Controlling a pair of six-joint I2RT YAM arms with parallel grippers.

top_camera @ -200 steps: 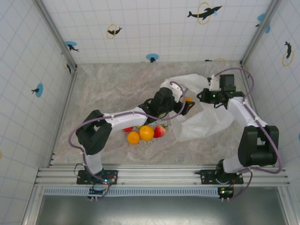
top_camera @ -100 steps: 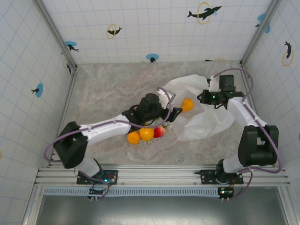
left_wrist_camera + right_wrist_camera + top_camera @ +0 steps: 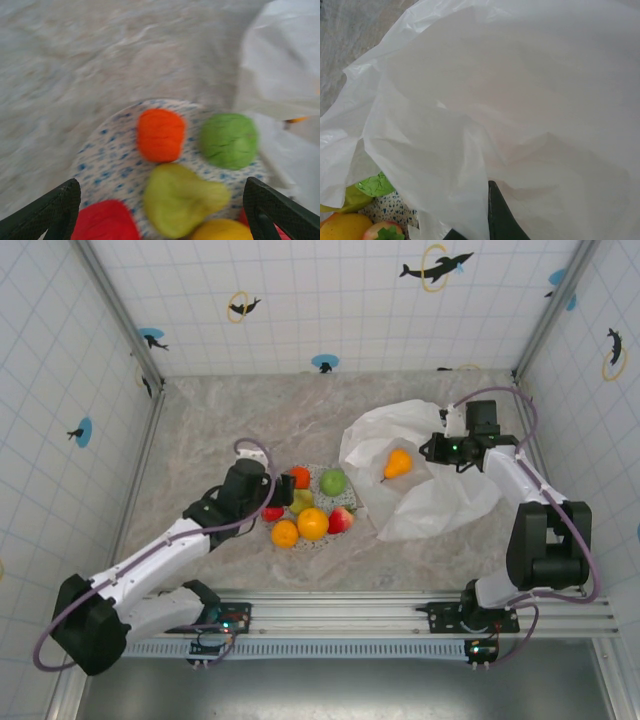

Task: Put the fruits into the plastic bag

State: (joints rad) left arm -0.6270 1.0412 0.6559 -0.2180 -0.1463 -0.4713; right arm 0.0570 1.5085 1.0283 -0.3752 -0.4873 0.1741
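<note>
I can see open plate (image 3: 134, 199) between the red fruit (image 3: 106, 223) and the yellow-green pear, so I should keep moving my left gripper down around the red fruit and close it on the fruit's sides.
The white plastic bag (image 3: 430, 475) lies open at the right, and an orange pear-shaped fruit (image 3: 398, 463) rests inside its mouth. My right gripper (image 3: 436, 448) is shut on the bag's upper edge; in the right wrist view the bag (image 3: 520, 100) covers the gripper (image 3: 489, 202) except one dark finger (image 3: 500, 220). My left gripper (image 3: 287, 486) is open and empty over the left of the speckled plate (image 3: 322, 540). Between its fingers (image 3: 55, 210) lie an orange fruit (image 3: 161, 135), a green one (image 3: 229, 140), a yellow-green pear (image 3: 180, 200) and a red one (image 3: 105, 221).
The top view also shows two orange fruits (image 3: 313, 524) and a red-and-yellow apple (image 3: 342, 519) at the plate's near side. The marble floor (image 3: 230, 420) is walled by tiled panels with a metal rail along the front. The bag's edge (image 3: 285, 65) lies right of the plate (image 3: 107, 160).
My left arm has drawn back left from the bag's mouth to the plate, leaving the orange pear-shaped fruit in the bag. The right arm still holds the bag's edge.
</note>
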